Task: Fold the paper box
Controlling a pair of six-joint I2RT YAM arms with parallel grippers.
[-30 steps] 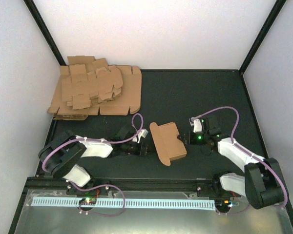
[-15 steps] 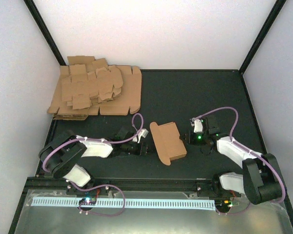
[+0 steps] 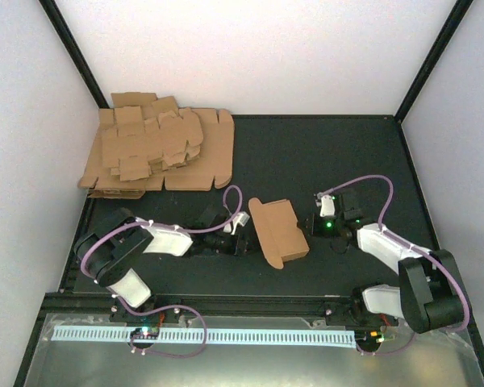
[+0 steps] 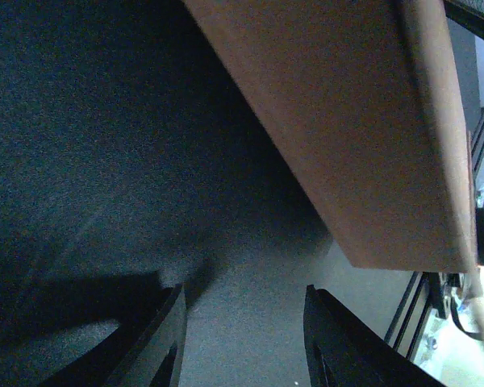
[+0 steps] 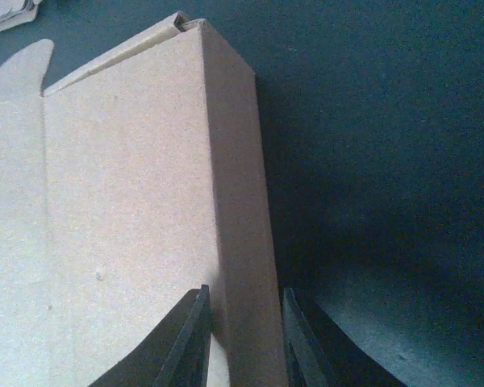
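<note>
The box's rounded flap (image 3: 265,234) lies toward my left gripper, so I should rotate the box with my right gripper until its short ends (image 3: 295,253) face both grippers.
The paper box (image 3: 279,232) is a brown, partly folded carton lying mid-table, its rounded flap pointing to the far left. My right gripper (image 3: 310,228) meets its right edge. In the right wrist view the fingers of that gripper (image 5: 244,292) stand apart at the right edge of the box (image 5: 129,201), one over its top and one outside its side wall. My left gripper (image 3: 244,242) rests low on the mat just left of the box. In the left wrist view it (image 4: 242,290) stands open with only mat between the fingers, and the box (image 4: 347,121) lies ahead to the upper right.
A thick pile of brown cardboard sheets (image 3: 157,153) fills the far left corner of the black mat; its edge (image 5: 8,12) shows in the right wrist view. White walls and black frame posts enclose the table. A metal rail runs along the near edge.
My right gripper's jaws have narrowed onto the box's right side wall. The box has shifted slightly. The left arm's elbow has shifted a little; its jaws kept their width.
</note>
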